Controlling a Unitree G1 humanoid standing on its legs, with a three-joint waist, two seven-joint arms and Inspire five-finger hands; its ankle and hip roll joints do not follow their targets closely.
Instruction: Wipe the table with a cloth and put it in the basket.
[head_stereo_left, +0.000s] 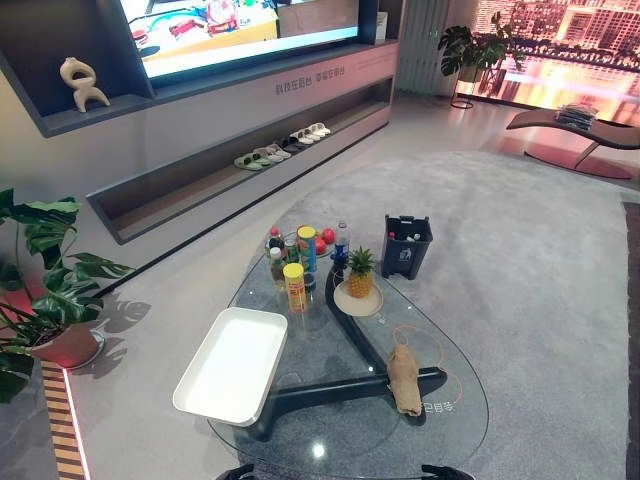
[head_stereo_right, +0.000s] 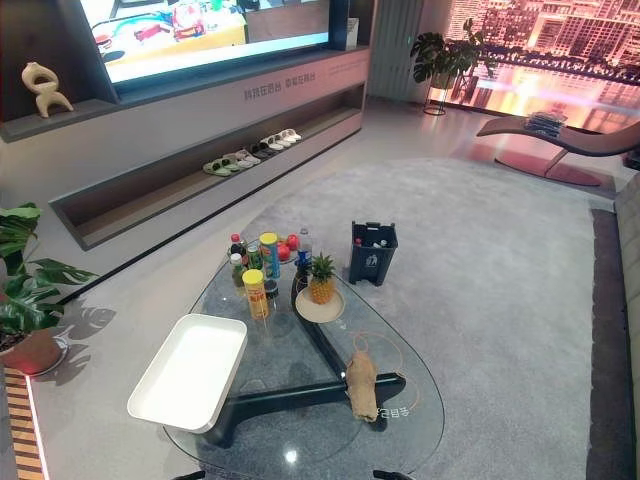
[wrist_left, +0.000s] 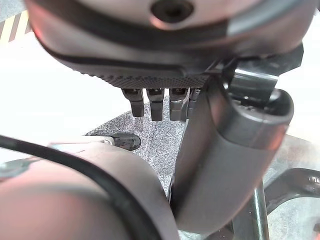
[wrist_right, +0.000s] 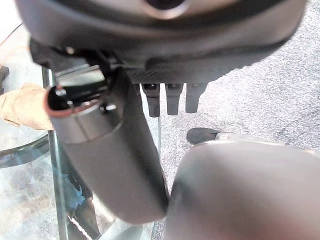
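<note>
My gripper will pull the tan cloth by its near end (head_stereo_left: 410, 408) across the glass, and it will stay bunched, as it lies gathered in a long, narrow bundle (head_stereo_left: 403, 375).
A crumpled tan cloth (head_stereo_left: 404, 380) lies on the near right part of the rounded triangular glass table (head_stereo_left: 330, 435); no hand touches it. A shallow white basket (head_stereo_left: 235, 365) rests empty on the table's near left. My left hand (wrist_left: 155, 100) hangs at the table's near edge, fingers straight, holding nothing. My right hand (wrist_right: 170, 97) hangs the same way over the grey carpet, open and empty. In the right wrist view the cloth (wrist_right: 22, 105) lies on the glass beside that hand, apart from it.
Several bottles, a yellow canister (head_stereo_left: 295, 287) and a pineapple (head_stereo_left: 360, 272) on a plate crowd the table's far side. A dark bin (head_stereo_left: 406, 245) stands on the carpet beyond. A potted plant (head_stereo_left: 40, 290) is at the left, and a low wall shelf holds slippers.
</note>
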